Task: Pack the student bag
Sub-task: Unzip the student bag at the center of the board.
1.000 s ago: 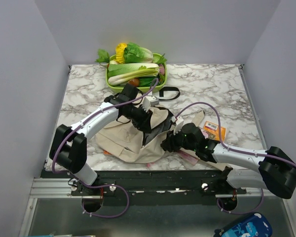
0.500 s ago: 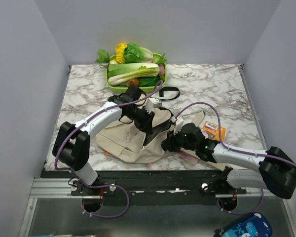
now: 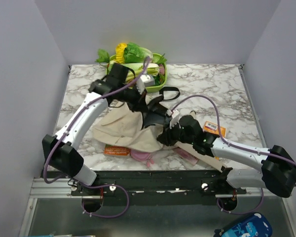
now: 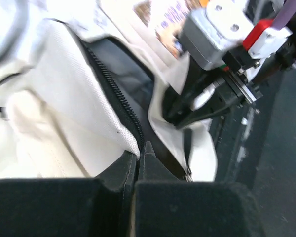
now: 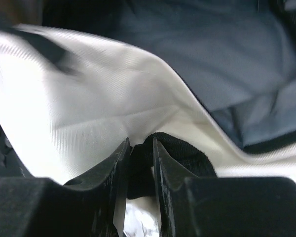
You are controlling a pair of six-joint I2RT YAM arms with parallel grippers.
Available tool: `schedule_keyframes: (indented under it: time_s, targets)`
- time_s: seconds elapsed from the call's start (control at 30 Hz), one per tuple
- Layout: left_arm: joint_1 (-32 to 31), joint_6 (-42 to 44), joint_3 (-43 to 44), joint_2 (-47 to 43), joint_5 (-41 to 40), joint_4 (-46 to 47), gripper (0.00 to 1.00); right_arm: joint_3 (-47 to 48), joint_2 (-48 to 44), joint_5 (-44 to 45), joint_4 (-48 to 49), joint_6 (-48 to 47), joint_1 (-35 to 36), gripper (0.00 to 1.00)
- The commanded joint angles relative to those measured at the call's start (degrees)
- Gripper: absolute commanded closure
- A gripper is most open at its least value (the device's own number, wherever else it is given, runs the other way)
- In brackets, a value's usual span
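My left gripper should pull the zipper rim point(image 4: 119, 96) aside before my right gripper goes to the pink pencil case point(image 3: 142, 155), because the bag covers most of the pencil case.
The student bag point(image 3: 121, 129) is a beige canvas backpack lying in the middle of the marble table, its mouth held open so the dark lining point(image 5: 212, 64) shows. My left gripper point(image 3: 144, 102) is shut on the zipper rim of the bag point(image 4: 54, 98) at the far side of the mouth; in the left wrist view its jaws point(image 4: 138, 148) meet on the cream edge. My right gripper point(image 3: 164, 134) is at the near side of the mouth. Its jaws point(image 5: 140, 145) are pinched on a black webbing loop sewn to the bag's cream fabric point(image 5: 89, 98).
A green tray point(image 3: 160, 85) of vegetables stands at the back. A black strap point(image 3: 170, 92) lies beside it. An orange packet point(image 3: 116, 150) and a pink pencil case point(image 3: 143, 157) lie at the bag's near edge. An orange box point(image 3: 214, 129) sits behind my right arm.
My left gripper closed on the bag's rim and drew it back toward the tray. The bag shifted with it, uncovering the orange packet and just the near end of the pink case.
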Motion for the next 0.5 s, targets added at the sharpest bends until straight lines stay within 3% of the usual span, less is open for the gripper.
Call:
schedule_keyframes:
  time_s: [0.0, 0.17, 0.27, 0.4, 0.47]
  targets:
    - [10.0, 4.3, 10.6, -8.8, 0.9, -3.9, 1.00, 8.0, 4.0, -4.8, -3.5, -2.5, 0.3, 0.68]
    - [16.6, 10.5, 9.4, -15.7, -0.9, -8.4, 1.00, 15.0, 12.2, -9.1, -3.8, -2.3, 0.6, 0.69]
    - [19.1, 11.3, 2.9, -19.3, -3.8, -5.6, 1.00, 21.6, 17.0, -11.0, -4.7, -2.4, 1.9, 0.69]
    - [21.2, 11.6, -8.2, -22.3, -12.3, 5.0, 1.00, 33.4, 27.9, -13.0, -8.2, -3.8, 3.4, 0.70]
    - [25.0, 11.7, -10.6, -22.3, -13.5, 8.5, 1.00, 39.5, 31.2, -14.1, -11.3, -3.9, 3.9, 0.71]
